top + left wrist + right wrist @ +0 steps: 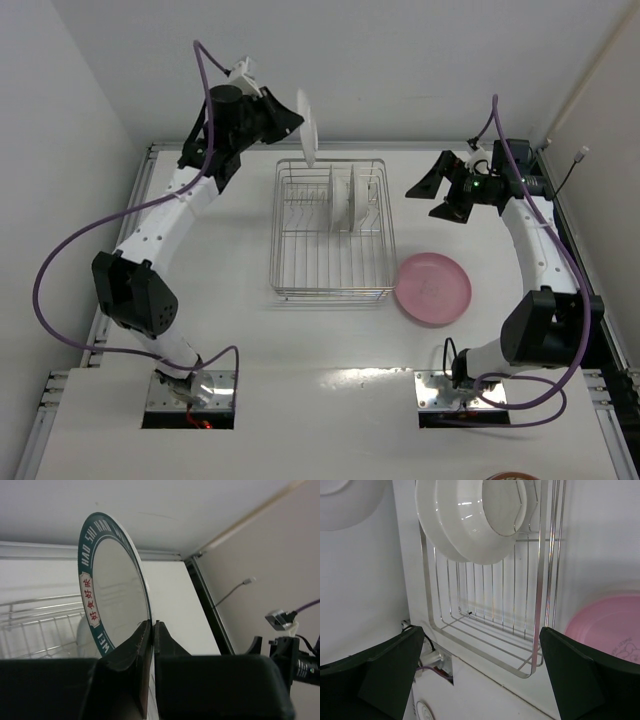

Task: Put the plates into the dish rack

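Note:
The lettered plate (308,128) is hanging upright, parallel to the standing white plates. My left gripper keeps moving it down until it sits in the free slot (315,207) next to them.
My left gripper (297,121) is shut on the rim of a white plate with a dark lettered rim (309,128), holding it on edge in the air above the back left corner of the silver wire dish rack (285,262). The left wrist view shows the fingers (145,635) pinching that plate (112,587) over the rack (35,625). Two white plates (346,200) stand upright in the rack's slots. A pink plate (432,288) lies flat on the table right of the rack. My right gripper (432,195) hangs open and empty right of the rack, facing the rack (485,630), the white plates (465,525) and the pink plate (610,630).
White walls close in the table at the back and left. The rack's front half has bare slots. The right arm's wrist (295,655) shows at the edge of the left wrist view. A base opening with cables (432,660) lies near the table's front edge.

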Tool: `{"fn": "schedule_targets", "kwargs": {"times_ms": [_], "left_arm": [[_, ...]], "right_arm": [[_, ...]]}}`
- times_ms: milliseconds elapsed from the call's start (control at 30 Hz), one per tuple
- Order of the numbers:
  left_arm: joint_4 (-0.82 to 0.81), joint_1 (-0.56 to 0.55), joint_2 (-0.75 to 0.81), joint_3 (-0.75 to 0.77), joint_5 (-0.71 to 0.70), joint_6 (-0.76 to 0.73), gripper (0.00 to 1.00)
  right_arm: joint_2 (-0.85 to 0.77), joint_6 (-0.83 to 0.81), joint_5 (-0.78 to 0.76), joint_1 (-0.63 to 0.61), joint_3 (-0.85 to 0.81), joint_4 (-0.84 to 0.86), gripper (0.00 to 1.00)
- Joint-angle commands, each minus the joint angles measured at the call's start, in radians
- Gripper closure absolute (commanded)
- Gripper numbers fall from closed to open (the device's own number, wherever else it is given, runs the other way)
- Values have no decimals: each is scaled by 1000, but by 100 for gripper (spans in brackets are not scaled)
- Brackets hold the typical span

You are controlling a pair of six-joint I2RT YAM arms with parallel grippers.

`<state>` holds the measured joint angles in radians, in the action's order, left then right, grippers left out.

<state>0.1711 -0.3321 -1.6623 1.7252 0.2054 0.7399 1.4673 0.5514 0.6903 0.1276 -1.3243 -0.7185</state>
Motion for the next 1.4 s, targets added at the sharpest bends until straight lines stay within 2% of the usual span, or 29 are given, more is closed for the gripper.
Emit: {"fn": "schedule_targets", "kwargs": {"times_ms": [0,533,800,1033,1200,1367], "left_arm": [[-163,-5,-40,-32,181,49,100],[-101,-42,4,-297,135,39,100],[-64,-51,-17,-320,97,39,100],[-36,-51,-50,-280,87,30,100],[-67,-51,-70,-248,123,30,88],[-85,-61,-105,-208,143,39,66]], "right_arm": [[1,7,25,-6,-4,28,0],[1,-2,6,3,5,28,0],[10,-2,15,3,-4,28,0],[10,-2,15,3,-4,28,0],[10,-2,15,3,-13,28,0],[19,-2,15,3,-23,28,0]]}}
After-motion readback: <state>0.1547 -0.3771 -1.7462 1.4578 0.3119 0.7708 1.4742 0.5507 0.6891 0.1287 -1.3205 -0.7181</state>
